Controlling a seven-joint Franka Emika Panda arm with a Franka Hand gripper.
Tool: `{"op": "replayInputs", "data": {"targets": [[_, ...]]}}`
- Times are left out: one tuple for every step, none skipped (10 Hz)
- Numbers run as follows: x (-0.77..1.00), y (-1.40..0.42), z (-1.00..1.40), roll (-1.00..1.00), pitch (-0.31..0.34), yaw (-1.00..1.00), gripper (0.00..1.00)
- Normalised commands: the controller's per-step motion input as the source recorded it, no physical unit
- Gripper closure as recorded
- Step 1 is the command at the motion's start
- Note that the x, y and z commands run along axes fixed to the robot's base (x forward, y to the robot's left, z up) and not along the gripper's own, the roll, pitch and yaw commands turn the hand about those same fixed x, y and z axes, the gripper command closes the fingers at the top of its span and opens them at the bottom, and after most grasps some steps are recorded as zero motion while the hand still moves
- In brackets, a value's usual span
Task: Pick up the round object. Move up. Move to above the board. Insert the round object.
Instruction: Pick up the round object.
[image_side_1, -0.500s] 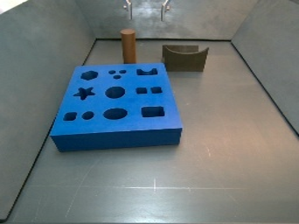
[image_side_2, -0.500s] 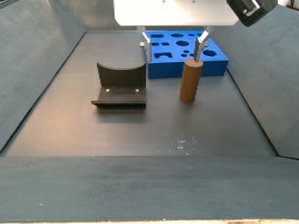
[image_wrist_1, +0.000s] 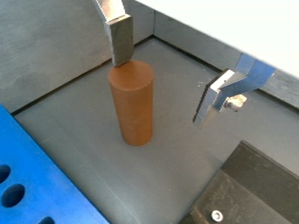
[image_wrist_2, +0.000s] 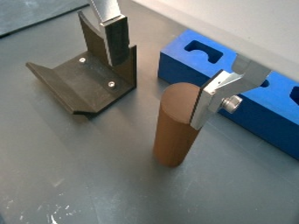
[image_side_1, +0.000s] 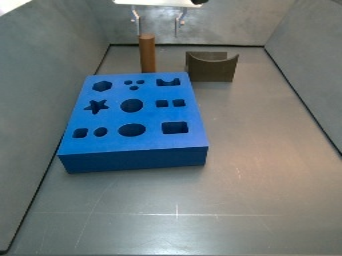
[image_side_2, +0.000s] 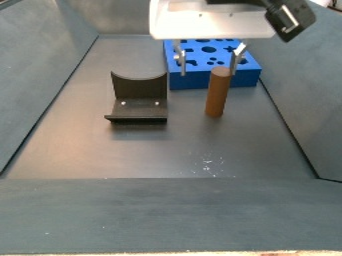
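Observation:
The round object (image_side_1: 147, 54) should go down upright into the blue board's middle hole (image_side_1: 131, 105) when I lower it, because that hole is round like the object's end.
The round object is an orange-brown cylinder peg (image_side_1: 147, 52) standing upright on the floor near the back wall, beside the blue board (image_side_1: 134, 118). It also shows in the other side view (image_side_2: 215, 93) and in both wrist views (image_wrist_1: 132, 105) (image_wrist_2: 176, 127). My gripper (image_side_2: 207, 62) is open and empty, just above the peg, with one finger (image_wrist_1: 121, 39) at the edge of the peg's top and the other finger (image_wrist_2: 218, 94) well off to the side. In a side view the gripper (image_side_1: 160, 12) shows only at the upper edge. The blue board also shows in the wrist views (image_wrist_1: 35, 192) (image_wrist_2: 239, 83).
A dark olive block with a concave top (image_side_1: 211, 65) stands near the peg, on its side away from the board, and shows in other views (image_side_2: 136, 98) (image_wrist_2: 82, 70) (image_wrist_1: 251, 188). Grey walls (image_side_1: 80, 40) close in the floor at the back and sides.
My gripper has come lower and shifted sideways, so one of its fingers now stands over the peg's edge. The peg, the board and the olive block have not moved.

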Motion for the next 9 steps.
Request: {"op": "replayInputs", "data": {"targets": [[0.0,0.0,-0.01,0.06,0.0,0.0,0.0],[-0.27,-0.08,-0.07,0.0,0.0,-0.01,0.0],[-0.48,-0.05,0.0,0.0,-0.054,-0.08,0.0],[-0.86,-0.19,0.0,0.0,-0.469,-0.07,0.0],[-0.22,-0.06,0.0,0.0,-0.149,0.0,0.0],[0.03,0.0,0.0,0.0,0.0,0.0,0.0],[0.06,0.13,0.0,-0.11,0.04,-0.05,0.0],[0.0,0.02,-0.33,-0.07,-0.094,-0.03,0.0],[0.02,0.01,-0.28,-0.06,-0.069,-0.01,0.0]]}}
